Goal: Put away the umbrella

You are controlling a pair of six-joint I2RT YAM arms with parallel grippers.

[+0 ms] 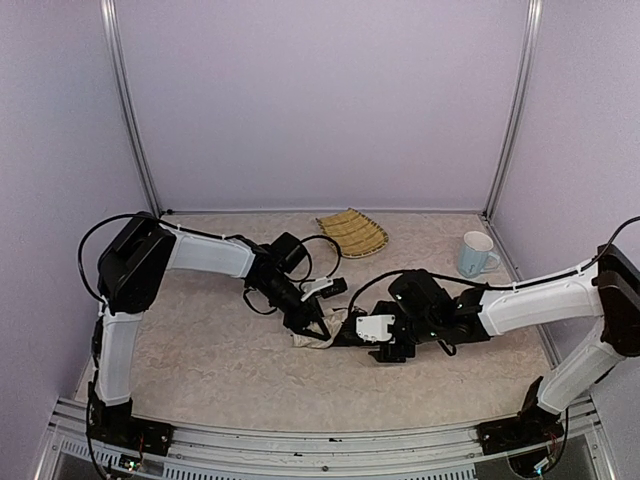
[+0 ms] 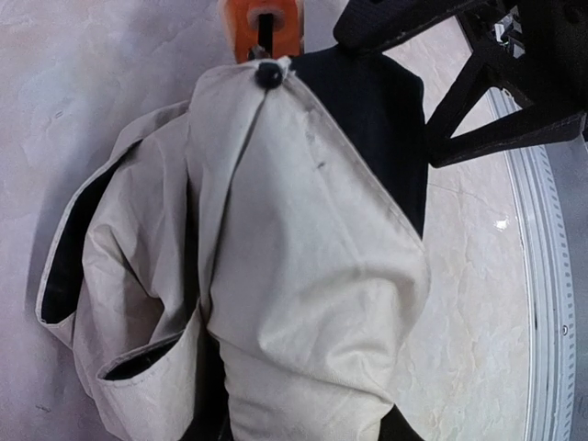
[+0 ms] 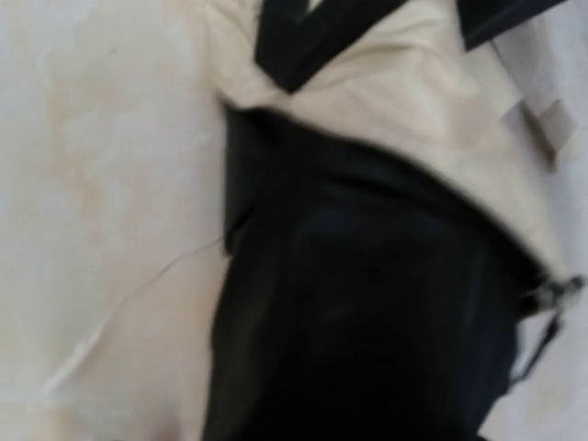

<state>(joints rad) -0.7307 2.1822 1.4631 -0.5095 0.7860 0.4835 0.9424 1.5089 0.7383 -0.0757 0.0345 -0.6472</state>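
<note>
Next, I move my right gripper onto the cream fabric and grip that fabric before my left gripper backs off, because my right gripper is still open and isn't holding the umbrella yet.
The umbrella lies collapsed on the table between my two grippers, as a small cream bundle with black lining. In the left wrist view its cream fabric fills the frame, with a black tip against an orange piece at the top. My left gripper points down onto it, and the fabric is bunched between its fingers, which are mostly hidden. My right gripper sits at the bundle's right end and shows as black framework. In the right wrist view the black lining hides the fingers.
A woven straw-yellow basket tray sits at the back centre. A pale blue mug stands at the back right. The table's metal front rail runs along the near edge. Walls enclose the back and both sides.
</note>
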